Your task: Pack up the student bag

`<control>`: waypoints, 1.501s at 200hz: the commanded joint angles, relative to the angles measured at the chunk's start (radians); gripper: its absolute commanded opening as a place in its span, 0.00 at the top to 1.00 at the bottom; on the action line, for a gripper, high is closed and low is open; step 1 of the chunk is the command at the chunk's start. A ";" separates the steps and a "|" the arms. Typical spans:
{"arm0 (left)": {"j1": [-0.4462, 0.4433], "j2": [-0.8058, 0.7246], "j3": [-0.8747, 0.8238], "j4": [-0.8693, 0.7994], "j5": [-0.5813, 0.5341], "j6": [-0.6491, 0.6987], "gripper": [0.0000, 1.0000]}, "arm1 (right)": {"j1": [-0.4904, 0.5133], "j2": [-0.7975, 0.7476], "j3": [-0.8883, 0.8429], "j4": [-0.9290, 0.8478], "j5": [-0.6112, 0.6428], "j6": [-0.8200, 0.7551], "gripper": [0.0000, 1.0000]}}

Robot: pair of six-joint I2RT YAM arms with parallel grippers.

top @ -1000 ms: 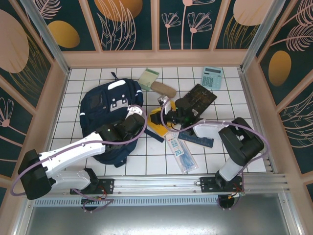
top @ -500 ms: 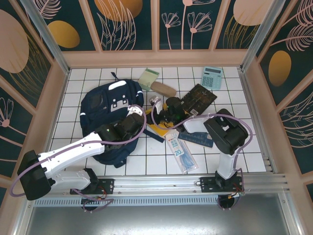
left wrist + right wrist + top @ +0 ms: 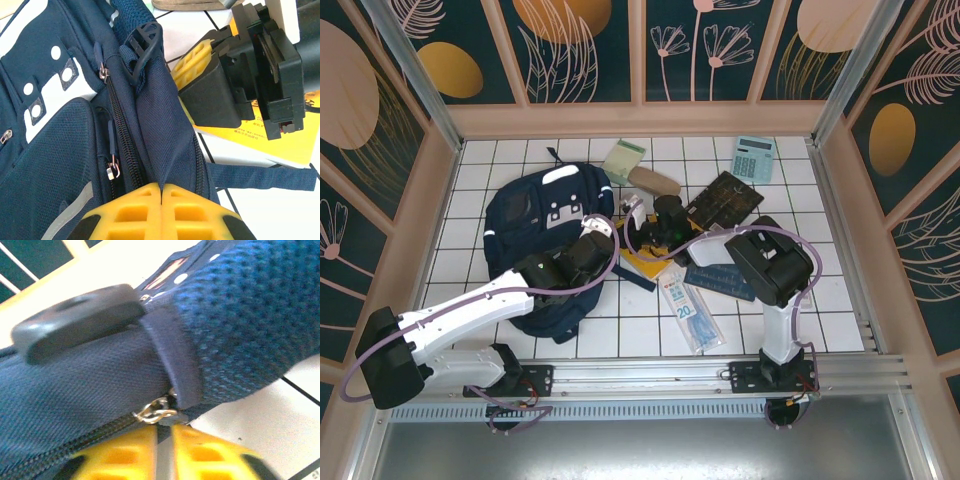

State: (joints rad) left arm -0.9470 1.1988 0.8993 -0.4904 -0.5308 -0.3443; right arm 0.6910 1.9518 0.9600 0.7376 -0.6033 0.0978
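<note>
The zipper pull (image 3: 175, 418) lies off the ends of the right gripper's closing fingers, so the gripper should open, bring both fingers around the pull and close before it draws the pull.
The navy student bag (image 3: 535, 225) lies on the left half of the tiled table. My left gripper (image 3: 592, 240) is shut on a fold of its fabric beside the main zip, its yellow fingertips pressed together on the cloth (image 3: 162, 187). My right gripper (image 3: 636, 212) reaches in from the right to the bag's upper right edge. In the right wrist view its yellow fingers (image 3: 163, 429) stand nearly together on a dark zipper pull hanging from a silver slider (image 3: 156, 412), under the bag's mesh padding (image 3: 240, 330). In the left wrist view the right gripper's black body (image 3: 260, 70) sits just right of the bag (image 3: 55, 150).
A yellow book (image 3: 642, 262) lies beneath the right arm. A green notepad (image 3: 624, 160), tan pencil case (image 3: 654, 181), calculator (image 3: 754, 157) and dark board (image 3: 728, 198) sit at the back. A ruler packet (image 3: 686, 308) lies near the front. Raised walls enclose the table.
The right arm has swung left from over the yellow book to the bag's edge, and its fingers have closed down. The left gripper has kept its hold on the bag.
</note>
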 commanded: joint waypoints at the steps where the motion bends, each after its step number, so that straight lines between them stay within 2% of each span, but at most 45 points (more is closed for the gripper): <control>1: 0.004 -0.030 0.021 0.052 -0.016 0.007 1.00 | 0.004 0.008 0.014 0.055 -0.025 -0.010 0.97; 10: 0.005 -0.030 0.018 0.052 -0.018 0.004 1.00 | 0.004 -0.003 -0.003 0.061 -0.011 -0.008 1.00; 78: 0.009 -0.031 0.012 0.052 -0.037 0.000 1.00 | -0.007 -0.108 -0.100 0.049 0.070 -0.024 1.00; 126: 0.011 -0.055 0.012 0.051 -0.030 0.023 1.00 | -0.017 -0.111 -0.105 0.051 0.040 -0.027 1.00; 135: 0.011 -0.066 0.012 0.046 -0.031 0.029 1.00 | -0.030 -0.102 -0.092 0.049 0.003 -0.015 0.85; 146: 0.011 -0.078 0.013 0.040 -0.035 0.032 1.00 | -0.052 -0.088 -0.088 0.090 -0.079 0.009 0.73; 169: 0.011 -0.085 0.018 0.031 -0.025 0.036 1.00 | -0.072 -0.082 -0.117 0.178 -0.122 0.029 0.63; 195: 0.011 -0.084 0.021 0.027 -0.025 0.039 1.00 | -0.065 -0.070 -0.075 0.093 -0.122 -0.020 0.62; 300: 0.011 -0.095 0.035 0.017 0.002 0.037 1.00 | 0.005 0.006 -0.006 0.096 -0.008 -0.102 0.63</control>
State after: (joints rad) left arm -0.9375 1.1412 0.8993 -0.5175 -0.5159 -0.3180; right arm 0.6838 1.9289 0.9142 0.8192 -0.6468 0.0391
